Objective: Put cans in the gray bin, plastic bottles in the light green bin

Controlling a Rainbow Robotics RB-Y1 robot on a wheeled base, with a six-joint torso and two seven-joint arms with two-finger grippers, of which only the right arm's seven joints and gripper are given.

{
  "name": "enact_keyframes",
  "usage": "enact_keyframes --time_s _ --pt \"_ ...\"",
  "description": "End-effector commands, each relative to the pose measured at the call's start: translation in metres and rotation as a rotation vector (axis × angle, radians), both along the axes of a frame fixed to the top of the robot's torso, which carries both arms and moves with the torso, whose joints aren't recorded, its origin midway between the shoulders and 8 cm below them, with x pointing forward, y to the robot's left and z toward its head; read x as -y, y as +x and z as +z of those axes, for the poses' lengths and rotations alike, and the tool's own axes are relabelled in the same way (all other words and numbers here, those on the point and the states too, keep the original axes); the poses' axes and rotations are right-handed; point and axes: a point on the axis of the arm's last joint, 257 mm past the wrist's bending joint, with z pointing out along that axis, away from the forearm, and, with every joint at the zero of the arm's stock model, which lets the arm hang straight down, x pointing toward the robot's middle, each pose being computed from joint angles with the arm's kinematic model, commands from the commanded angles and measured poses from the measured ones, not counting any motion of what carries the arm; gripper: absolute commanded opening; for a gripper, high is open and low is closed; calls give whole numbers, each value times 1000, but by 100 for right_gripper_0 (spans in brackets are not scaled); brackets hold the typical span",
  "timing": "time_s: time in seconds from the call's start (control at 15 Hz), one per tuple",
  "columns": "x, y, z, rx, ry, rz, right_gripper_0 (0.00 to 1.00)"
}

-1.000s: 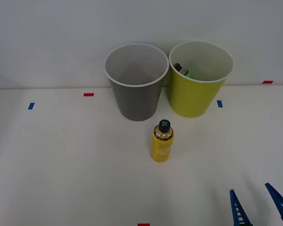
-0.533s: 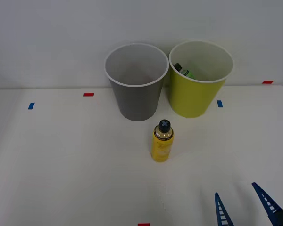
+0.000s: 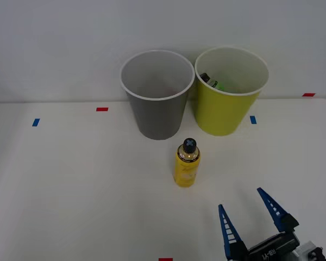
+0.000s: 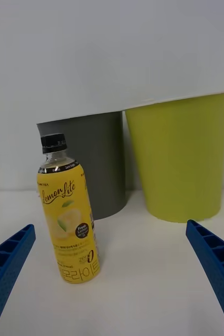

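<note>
My gripper will drop the yellow bottle (image 3: pixel 186 169) into the light green bin, and it will tip at an angle against the bin's rim because a smaller green bottle (image 3: pixel 211 82) already leans inside the bin.
A slim yellow plastic bottle (image 3: pixel 187 163) with a black cap stands upright on the white table, just in front of the gray bin (image 3: pixel 157 95). The light green bin (image 3: pixel 229 92) stands beside the gray one, with a smaller green bottle (image 3: pixel 211 81) leaning inside it. My right gripper (image 3: pixel 241 210) is open near the table's front edge, to the right of the yellow bottle and apart from it. In the wrist view the yellow bottle (image 4: pixel 70 210) stands ahead between my spread blue fingers (image 4: pixel 7 262), with the gray bin (image 4: pixel 91 163) and light green bin (image 4: pixel 180 157) behind.
Small red and blue tape marks (image 3: pixel 101 109) dot the table. A pale wall rises directly behind both bins. Open tabletop (image 3: pixel 70 185) stretches to the left of the bottle.
My right gripper has come forward and leftward from the lower right corner toward the yellow bottle, still open. The bottle and bins have stayed in place.
</note>
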Motion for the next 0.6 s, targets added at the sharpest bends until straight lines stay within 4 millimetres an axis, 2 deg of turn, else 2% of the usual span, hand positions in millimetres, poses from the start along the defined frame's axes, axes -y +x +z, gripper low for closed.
enact_keyframes --time_s 0.07,0.4,0.6 --pt "-13 1 3 2 18 55 100" --pt "-36 11 12 27 31 86 100" --pt "-49 32 13 10 33 80 100"
